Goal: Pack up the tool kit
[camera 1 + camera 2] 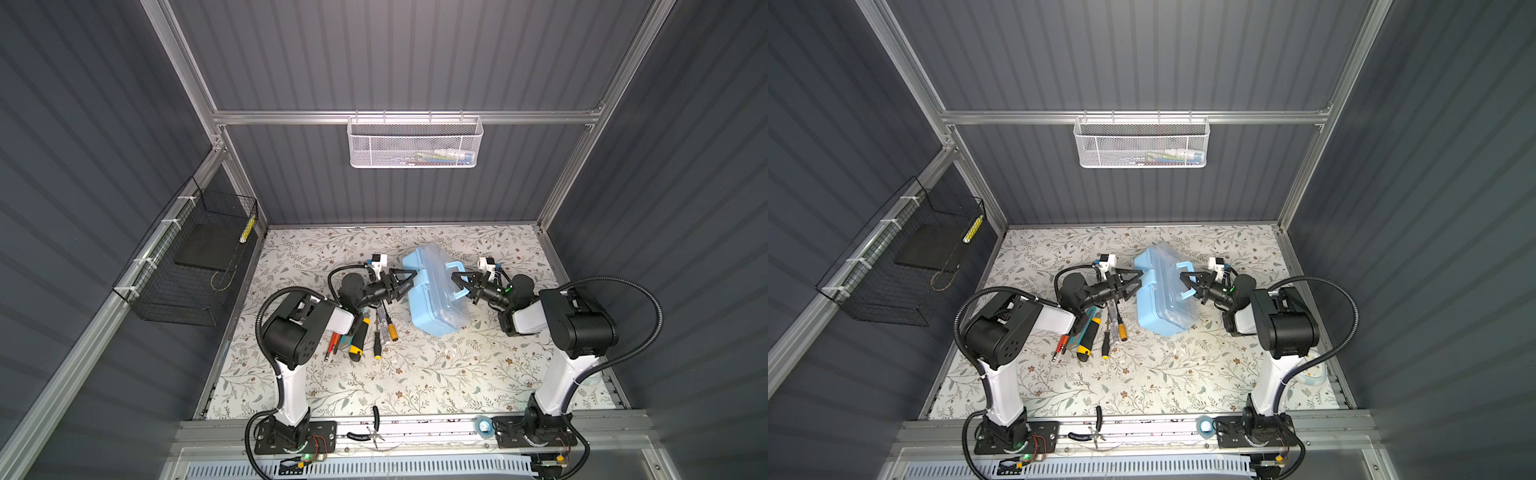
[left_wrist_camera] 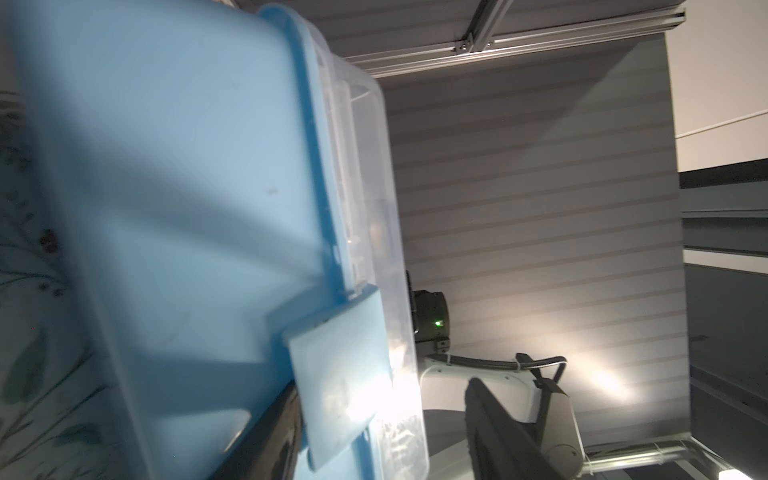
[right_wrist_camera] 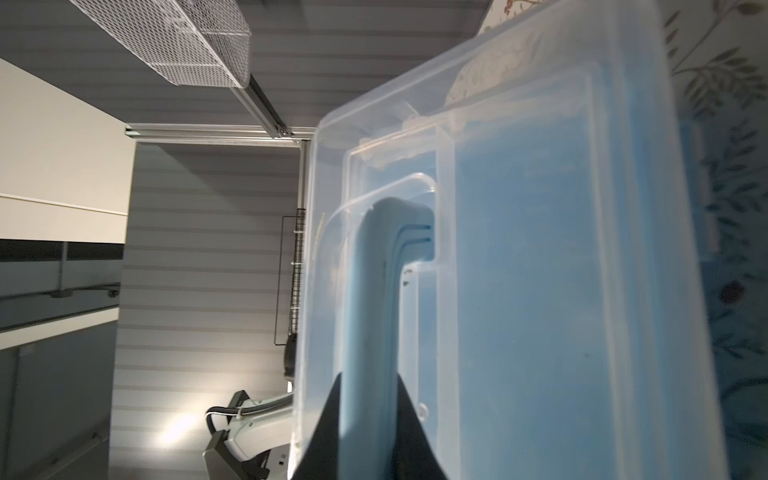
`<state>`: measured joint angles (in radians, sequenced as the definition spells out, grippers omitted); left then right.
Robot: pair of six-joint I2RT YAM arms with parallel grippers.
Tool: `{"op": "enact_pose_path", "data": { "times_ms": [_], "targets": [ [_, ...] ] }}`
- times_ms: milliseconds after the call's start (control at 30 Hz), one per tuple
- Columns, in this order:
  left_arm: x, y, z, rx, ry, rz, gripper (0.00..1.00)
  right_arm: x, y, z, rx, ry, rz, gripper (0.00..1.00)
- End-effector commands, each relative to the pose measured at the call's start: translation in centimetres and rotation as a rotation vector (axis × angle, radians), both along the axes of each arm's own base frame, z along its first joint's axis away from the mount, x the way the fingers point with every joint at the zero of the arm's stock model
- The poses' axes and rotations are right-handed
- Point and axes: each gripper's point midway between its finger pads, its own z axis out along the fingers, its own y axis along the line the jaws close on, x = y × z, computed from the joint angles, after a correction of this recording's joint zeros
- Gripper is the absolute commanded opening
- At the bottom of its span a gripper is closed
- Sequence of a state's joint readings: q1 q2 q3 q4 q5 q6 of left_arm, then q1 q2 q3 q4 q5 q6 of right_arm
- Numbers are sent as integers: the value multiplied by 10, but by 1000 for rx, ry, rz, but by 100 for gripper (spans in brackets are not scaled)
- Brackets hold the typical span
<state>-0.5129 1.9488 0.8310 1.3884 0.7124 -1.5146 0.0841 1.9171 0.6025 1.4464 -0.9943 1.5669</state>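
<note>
My right gripper has the lid of the case facing it, and the case stands tipped on its edge (image 1: 433, 324). Next, my right gripper lays it down flat by the case's handle (image 1: 456, 264) before it opens the lid.
The tool kit's light-blue case (image 1: 436, 299) with its clear lid stands skewed on the floral mat in both top views (image 1: 1163, 299). My right gripper (image 1: 458, 284) is shut on the blue handle (image 3: 370, 291), its black fingertips (image 3: 332, 415) pinching it from both sides. My left gripper (image 1: 413, 281) is open at the opposite side, around the blue latch (image 2: 340, 374); one finger (image 2: 270, 432) lies against the case and the other finger (image 2: 498, 424) stands clear of the lid. Screwdrivers (image 1: 377, 345) and a yellow-black utility knife (image 1: 359, 338) lie left of the case, partly under the left arm.
Black-handled pliers (image 1: 374, 428) and a tape roll (image 1: 483, 424) lie on the front rail. A white mesh basket (image 1: 415, 143) hangs on the back wall. A black wire basket (image 1: 187, 266) is fixed to the left wall.
</note>
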Motion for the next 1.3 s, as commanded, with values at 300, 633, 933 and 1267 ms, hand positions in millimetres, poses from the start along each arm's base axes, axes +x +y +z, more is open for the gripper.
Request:
{"op": "enact_pose_path", "data": {
  "times_ms": [300, 633, 933, 1267],
  "targets": [
    [-28, -19, 22, -63, -101, -129, 65, -8, 16, 7, -2, -52, 68, 0],
    [-15, 0, 13, 26, -102, -91, 71, -9, 11, 28, -24, -79, 50, 0],
    [12, 73, -13, 422, -107, 81, 100, -23, 6, 38, -260, -64, 24, 0],
    [29, 90, -15, 679, -136, 180, 100, -34, 21, 26, -606, -38, 38, 0]
  ]
}}
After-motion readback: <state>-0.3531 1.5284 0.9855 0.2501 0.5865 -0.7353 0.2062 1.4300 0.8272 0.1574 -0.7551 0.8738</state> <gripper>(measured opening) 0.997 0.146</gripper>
